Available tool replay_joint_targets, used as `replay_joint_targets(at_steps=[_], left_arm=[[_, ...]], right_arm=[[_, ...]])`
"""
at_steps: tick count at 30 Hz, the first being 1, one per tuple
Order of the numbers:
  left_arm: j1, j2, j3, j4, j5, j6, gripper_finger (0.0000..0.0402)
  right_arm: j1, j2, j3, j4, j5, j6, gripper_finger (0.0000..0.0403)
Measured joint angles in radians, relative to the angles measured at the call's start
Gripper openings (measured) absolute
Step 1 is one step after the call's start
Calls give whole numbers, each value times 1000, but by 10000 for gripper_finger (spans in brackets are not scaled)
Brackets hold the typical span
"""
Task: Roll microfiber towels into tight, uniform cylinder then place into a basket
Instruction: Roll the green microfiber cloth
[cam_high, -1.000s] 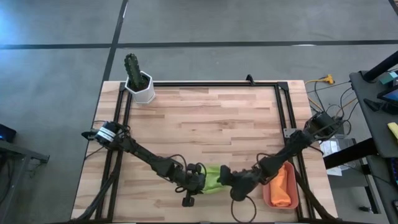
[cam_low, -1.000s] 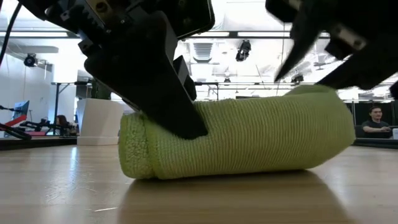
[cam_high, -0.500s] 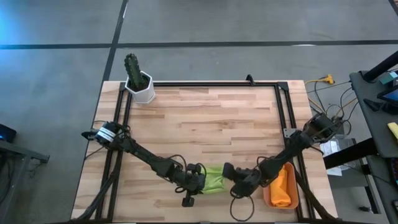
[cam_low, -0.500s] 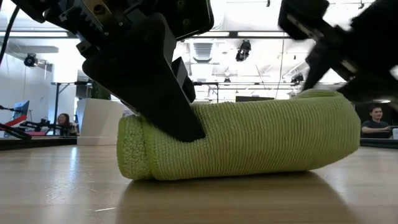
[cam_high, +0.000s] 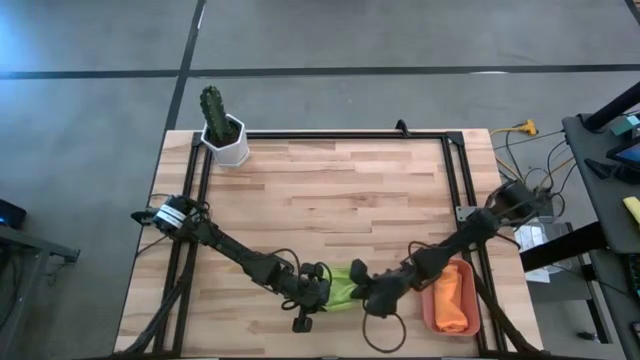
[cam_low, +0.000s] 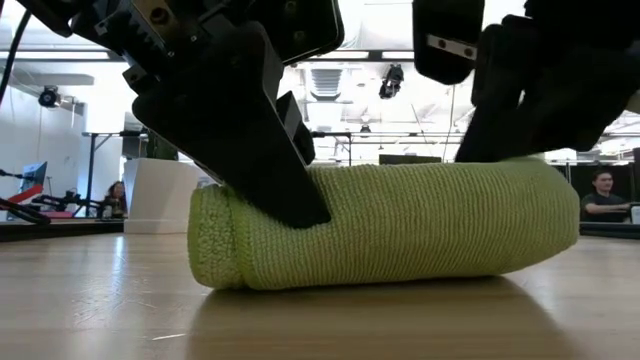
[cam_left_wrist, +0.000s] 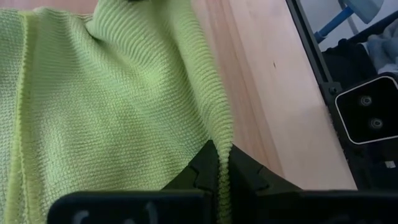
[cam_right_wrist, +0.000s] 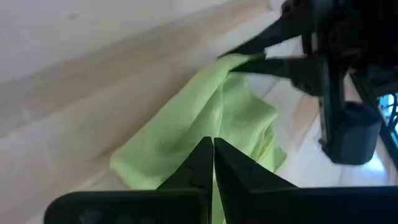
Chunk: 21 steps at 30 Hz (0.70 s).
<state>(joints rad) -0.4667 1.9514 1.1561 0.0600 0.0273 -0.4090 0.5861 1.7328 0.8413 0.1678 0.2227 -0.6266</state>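
The lime green roll's front fold (cam_low: 475, 166) is in front of my right gripper's closed fingers. Next, I move back, open the fingers and put them on both sides of that fold at the roll's loose end (cam_low: 545, 208).
The lime green towel (cam_low: 390, 230) lies folded on the wood near the table's near edge, its near side raised in a thick fold, between my two grippers (cam_high: 343, 287). My left gripper (cam_left_wrist: 221, 163) is shut on the roll's left end. My right gripper (cam_right_wrist: 213, 154) is shut over the roll's right end. The orange towel (cam_high: 455, 295) lies in the terracotta basket (cam_high: 428, 308) at the near right. My left gripper pinches a ridge of cloth (cam_left_wrist: 219, 127) at the roll's left end between its two fingers. Its fingers (cam_low: 270, 160) slant down onto the roll from above and from the left. The roll rests on the table. My right gripper has nothing (cam_right_wrist: 205, 127) between its shut fingers, over the roll near its right end (cam_low: 520, 170). It slants down from the right.
A white pot with a cactus (cam_high: 226, 138) stands at the far left corner. A black frame (cam_high: 340, 135) runs round the table. A white camera box (cam_left_wrist: 367, 118) sits just past the near edge. People (cam_low: 600, 190) sit in the room behind.
My right gripper has turned about its wrist, come toward the left over the roll's right end and shut there. The raised flap at that end now lies level with the rest of the roll. The roll stays where it was.
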Motion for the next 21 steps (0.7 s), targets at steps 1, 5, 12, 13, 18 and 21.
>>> replay_joint_targets(at_steps=[1,5,12,13,18,21], left_arm=[[0,0,0,0,0,1,0],[0,0,0,0,0,1,0],[0,0,0,4,0,-3,0],[0,0,0,4,-1,-4,0],[0,0,1,11,-4,-30,0],[0,-1,2,11,-4,-56,0]], right_arm=[[-7,10,1,20,-1,2,9],[-35,35,10,31,-57,5,9],[-38,85,10,-6,-133,45,9],[-38,97,10,-6,-138,53,9],[-39,145,10,36,-169,77,9],[-39,145,13,30,-156,78,9]])
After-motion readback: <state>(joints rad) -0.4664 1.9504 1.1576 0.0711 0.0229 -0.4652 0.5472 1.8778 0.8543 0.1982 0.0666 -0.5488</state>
